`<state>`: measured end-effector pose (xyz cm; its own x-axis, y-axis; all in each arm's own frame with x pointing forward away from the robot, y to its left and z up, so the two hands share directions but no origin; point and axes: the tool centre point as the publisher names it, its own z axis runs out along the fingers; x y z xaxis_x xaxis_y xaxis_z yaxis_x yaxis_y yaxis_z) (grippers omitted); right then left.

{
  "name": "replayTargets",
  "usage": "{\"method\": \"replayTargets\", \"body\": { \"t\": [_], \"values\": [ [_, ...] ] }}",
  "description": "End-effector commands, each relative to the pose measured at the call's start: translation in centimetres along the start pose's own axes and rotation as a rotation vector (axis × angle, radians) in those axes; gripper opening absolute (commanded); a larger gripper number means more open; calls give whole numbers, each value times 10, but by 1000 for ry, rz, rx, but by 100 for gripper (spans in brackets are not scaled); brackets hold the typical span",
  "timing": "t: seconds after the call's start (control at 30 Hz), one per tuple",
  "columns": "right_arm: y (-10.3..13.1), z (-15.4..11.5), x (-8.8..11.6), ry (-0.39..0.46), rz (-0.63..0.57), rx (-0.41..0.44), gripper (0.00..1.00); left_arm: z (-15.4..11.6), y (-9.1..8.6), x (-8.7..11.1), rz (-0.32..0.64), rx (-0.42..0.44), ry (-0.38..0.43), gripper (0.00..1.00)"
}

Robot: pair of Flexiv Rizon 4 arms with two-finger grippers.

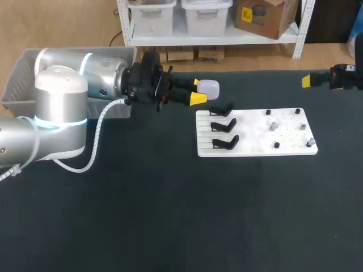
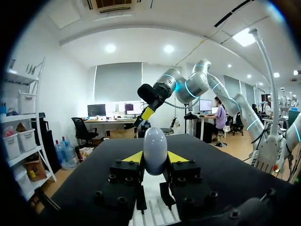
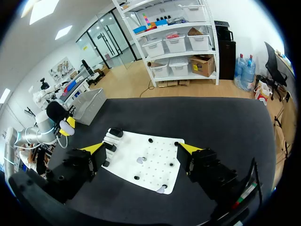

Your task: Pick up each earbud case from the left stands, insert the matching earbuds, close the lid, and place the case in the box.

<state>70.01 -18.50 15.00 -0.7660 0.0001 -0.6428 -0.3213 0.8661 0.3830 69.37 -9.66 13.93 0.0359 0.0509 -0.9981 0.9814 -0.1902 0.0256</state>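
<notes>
I expect the small pale earbud [image 1: 312, 140] to come away when I lift it and leave a black peg [image 1: 309, 144] standing, since that peg shows beneath the earbud.
A white egg-shaped earbud case [image 1: 209, 88] is held above the table, just behind the white board [image 1: 255, 136], with my left gripper [image 1: 199, 91] shut on it. In the left wrist view the case [image 2: 155, 149] stands upright between the yellow tips of that gripper [image 2: 155, 158]. Three black stands [image 1: 224, 126] on the board's left side are bare. Small grey earbuds [image 1: 274, 125] sit on the board's right part. My right gripper [image 1: 309, 80] hovers open at the table's far right; in its own view the fingers [image 3: 96, 149] are spread wide above the board [image 3: 155, 165].
A grey box [image 1: 20, 76] stands at the table's back left, behind my left arm; it also shows in the right wrist view [image 3: 88, 103]. Black pegs [image 1: 268, 112] dot the board.
</notes>
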Motion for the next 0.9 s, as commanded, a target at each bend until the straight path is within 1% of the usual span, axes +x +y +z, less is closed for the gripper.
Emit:
{"method": "replayTargets", "body": {
  "t": [0.03,0.1,0.13,0.23,0.27,0.3,0.33,0.37,0.43,0.47,0.53,0.57,0.73,0.8,0.9],
  "values": [
    [10,-1,-3,-25,-33,-35,100,0,-2,0,2,-6,-1,0],
    [24,-1,2,-19,-73,-43,100,0,-2,0,2,-6,-1,0],
    [32,0,6,-12,-90,-62,100,0,-2,0,2,-6,-1,0],
    [56,-3,18,7,-146,-62,100,0,-2,0,2,-6,-1,0],
    [66,-4,22,10,-166,-75,100,0,-2,0,2,-6,-1,0],
    [79,-6,27,19,-192,-70,100,0,-2,0,2,-6,-1,0],
    [85,-8,29,20,-202,-76,100,0,-2,0,2,-6,-1,0],
    [98,-10,33,27,-219,-81,100,0,-2,0,2,-6,-1,0],
    [115,-12,35,26,-233,-96,100,0,-2,0,2,-6,-1,0],
    [126,-11,37,25,-240,-110,100,0,-2,0,2,-6,-1,0],
    [149,-7,42,48,-267,-122,100,0,-2,0,2,-6,-1,0],
    [157,-5,43,52,-268,-136,100,0,-2,0,2,-6,-1,0],
    [184,13,45,85,-266,-152,100,0,-2,0,2,-6,-1,0],
    [192,19,43,93,-260,-171,100,0,-2,0,2,-6,-1,0],
    [202,30,40,112,-261,-175,100,0,-2,0,2,-6,-1,0]
  ]
}}
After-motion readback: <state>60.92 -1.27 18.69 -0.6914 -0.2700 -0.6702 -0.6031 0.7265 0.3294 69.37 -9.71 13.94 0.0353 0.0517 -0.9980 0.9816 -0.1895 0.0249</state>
